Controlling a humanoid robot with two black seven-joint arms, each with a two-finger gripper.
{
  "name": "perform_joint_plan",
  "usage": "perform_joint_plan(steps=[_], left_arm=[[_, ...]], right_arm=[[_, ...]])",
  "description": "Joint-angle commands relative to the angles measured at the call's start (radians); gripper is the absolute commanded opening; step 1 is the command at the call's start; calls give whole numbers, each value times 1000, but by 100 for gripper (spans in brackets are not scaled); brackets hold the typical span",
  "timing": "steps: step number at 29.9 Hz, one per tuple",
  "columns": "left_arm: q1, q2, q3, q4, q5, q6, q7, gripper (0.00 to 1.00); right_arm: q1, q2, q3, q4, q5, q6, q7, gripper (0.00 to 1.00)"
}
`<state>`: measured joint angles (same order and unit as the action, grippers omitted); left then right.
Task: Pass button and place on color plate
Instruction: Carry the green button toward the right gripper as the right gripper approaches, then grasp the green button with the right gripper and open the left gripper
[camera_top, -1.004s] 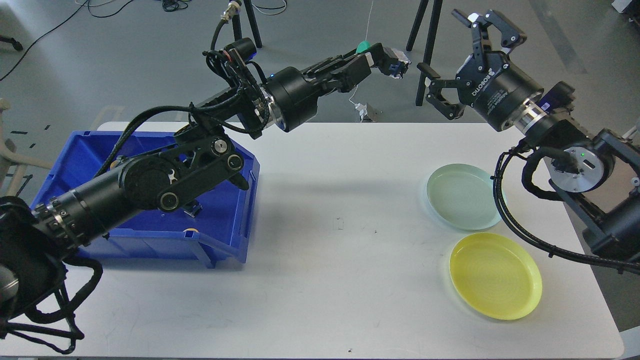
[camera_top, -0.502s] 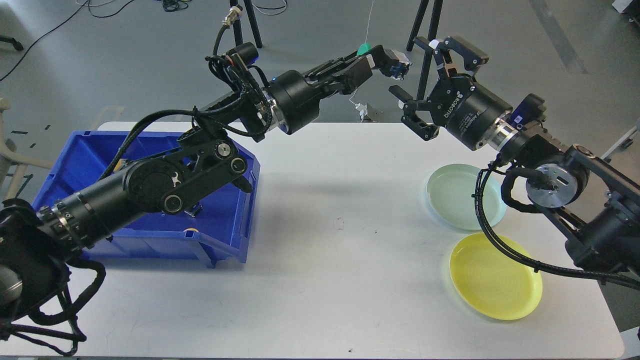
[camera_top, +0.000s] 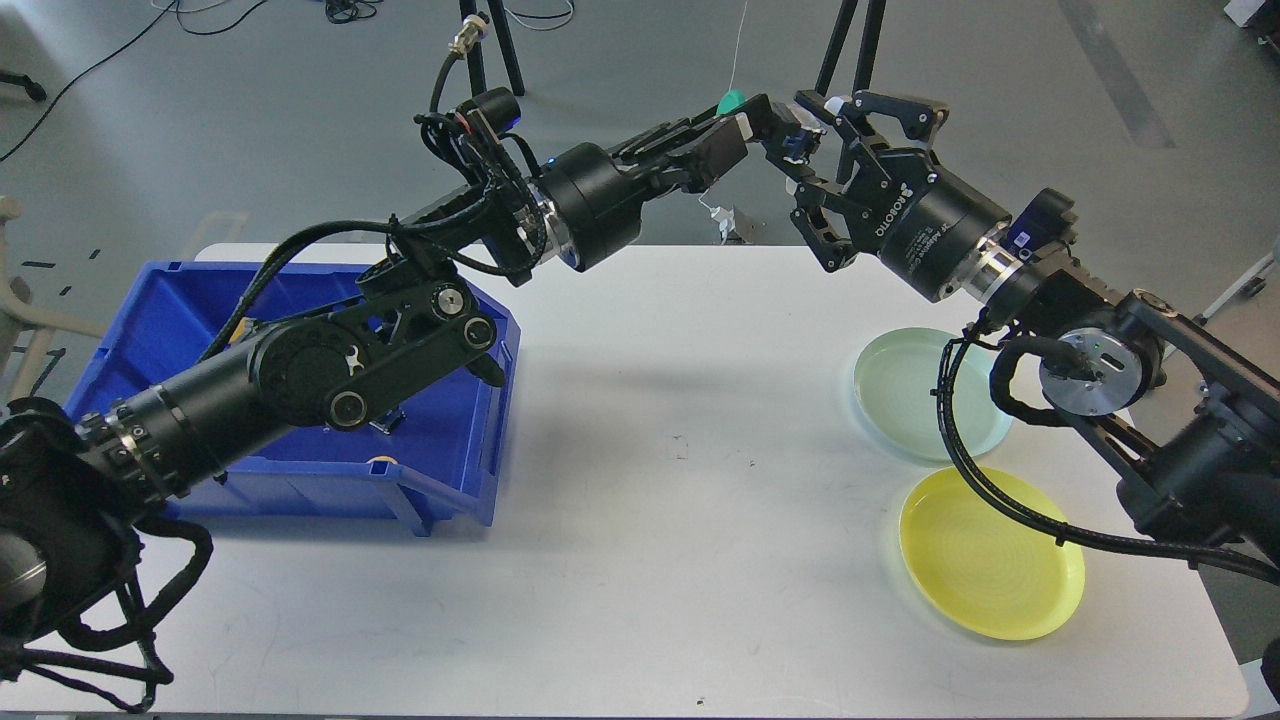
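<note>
I expect the button (camera_top: 799, 143) to lie sideways when I lower it onto the pale green plate, since the green cap (camera_top: 731, 103) points away from my right gripper.
My left gripper (camera_top: 724, 130) is raised above the table's far edge and shut on a small green-capped button (camera_top: 797, 143) with a dark body. My right gripper (camera_top: 808, 150) is open, with its fingers on either side of the button, facing the left gripper. A pale green plate (camera_top: 925, 392) and a yellow plate (camera_top: 990, 552) lie on the table at the right, both empty.
A blue bin (camera_top: 300, 400) stands at the left of the white table (camera_top: 650, 480), under my left arm, with a few small parts inside. Tripod legs and cables stand on the floor behind the table.
My right gripper has swung left and down until its open fingers flank the button in the left gripper. The left gripper has barely moved.
</note>
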<state>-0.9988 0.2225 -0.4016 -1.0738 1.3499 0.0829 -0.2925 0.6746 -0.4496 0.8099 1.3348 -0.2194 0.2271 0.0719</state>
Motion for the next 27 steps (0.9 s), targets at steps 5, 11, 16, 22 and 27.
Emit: perform_joint_plan(steps=[5, 11, 16, 22, 27], left_arm=[[0, 0, 1, 0, -2, 0, 1, 31], [2, 0, 3, 0, -2, -2, 12, 53], [2, -12, -3, 0, -6, 3, 7, 78], [6, -28, -34, 0, -9, 29, -2, 87], [19, -18, -89, 0, -84, 44, 1, 89]], right_arm=[[2, 0, 0, 0, 0, 0, -4, 14], [3, 0, 3, -3, -1, 0, -4, 12], [3, -1, 8, -3, 0, 0, -3, 12], [-10, -35, 14, -11, -1, -5, -3, 13], [-73, -144, 14, -37, 0, 0, -3, 15]])
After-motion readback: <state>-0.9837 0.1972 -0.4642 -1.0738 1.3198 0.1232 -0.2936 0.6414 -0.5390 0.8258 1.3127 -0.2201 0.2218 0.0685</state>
